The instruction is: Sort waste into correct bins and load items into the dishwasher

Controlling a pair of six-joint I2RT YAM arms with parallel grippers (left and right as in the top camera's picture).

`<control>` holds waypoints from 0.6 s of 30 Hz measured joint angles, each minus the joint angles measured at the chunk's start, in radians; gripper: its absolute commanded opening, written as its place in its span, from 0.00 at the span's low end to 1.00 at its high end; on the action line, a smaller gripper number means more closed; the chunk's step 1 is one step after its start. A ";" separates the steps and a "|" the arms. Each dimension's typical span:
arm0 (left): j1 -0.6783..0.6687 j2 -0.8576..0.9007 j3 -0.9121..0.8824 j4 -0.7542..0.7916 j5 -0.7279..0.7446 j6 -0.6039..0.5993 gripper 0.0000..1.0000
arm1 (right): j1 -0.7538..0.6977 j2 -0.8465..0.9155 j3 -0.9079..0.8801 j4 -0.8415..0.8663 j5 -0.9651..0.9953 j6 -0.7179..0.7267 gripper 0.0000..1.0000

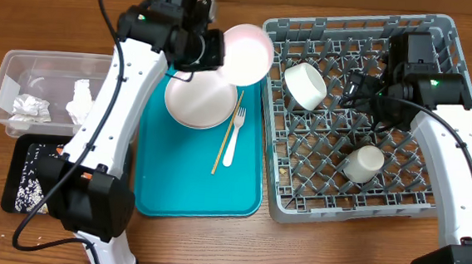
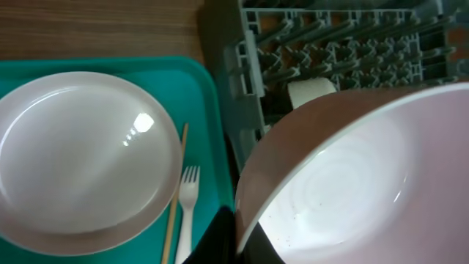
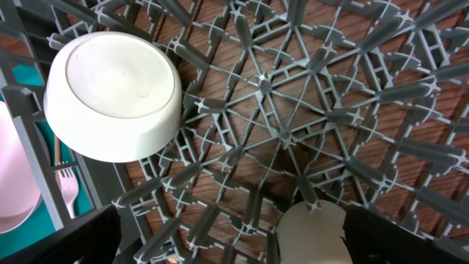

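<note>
The second white bowl [image 1: 305,86] is in the rack's side near the robot's left gripper, so the robot's right gripper should take the held bowl's free rim [image 1: 270,58] before it loads the open slots.
My left gripper [image 1: 215,51] [image 2: 238,238] is shut on the rim of a pink bowl [image 1: 247,54] [image 2: 344,183]. It holds the bowl tilted above the gap between the teal tray [image 1: 174,186] and the grey dish rack [image 1: 430,216]. The pale pink plate [image 1: 200,101] [image 2: 80,158], white fork [image 1: 234,136] [image 2: 186,209] and wooden chopstick [image 1: 225,139] [image 2: 176,198] lie on the tray. A white bowl [image 1: 306,84] [image 3: 113,95] and a white cup [image 1: 362,163] [image 3: 311,235] sit in the rack. My right gripper [image 1: 362,89] [image 3: 234,235] is open and empty over the rack [image 3: 293,110].
A clear tub [image 1: 11,70] with crumpled white napkins [image 1: 33,108] stands at the left. A black tray [image 1: 15,200] with beige crumbs lies in front of it. The rack's left wall [image 2: 249,51] is close to the held bowl. Wooden table surrounds everything.
</note>
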 measured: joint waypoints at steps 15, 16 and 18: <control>-0.182 0.080 0.000 0.125 -0.103 0.000 0.06 | 0.000 0.000 0.000 0.001 0.000 0.000 1.00; -0.186 0.088 0.000 0.125 -0.107 0.006 0.06 | 0.000 0.000 0.000 0.001 0.000 0.000 1.00; -0.188 0.101 0.000 0.129 -0.115 0.010 0.05 | 0.000 0.000 0.000 0.003 -0.001 0.000 1.00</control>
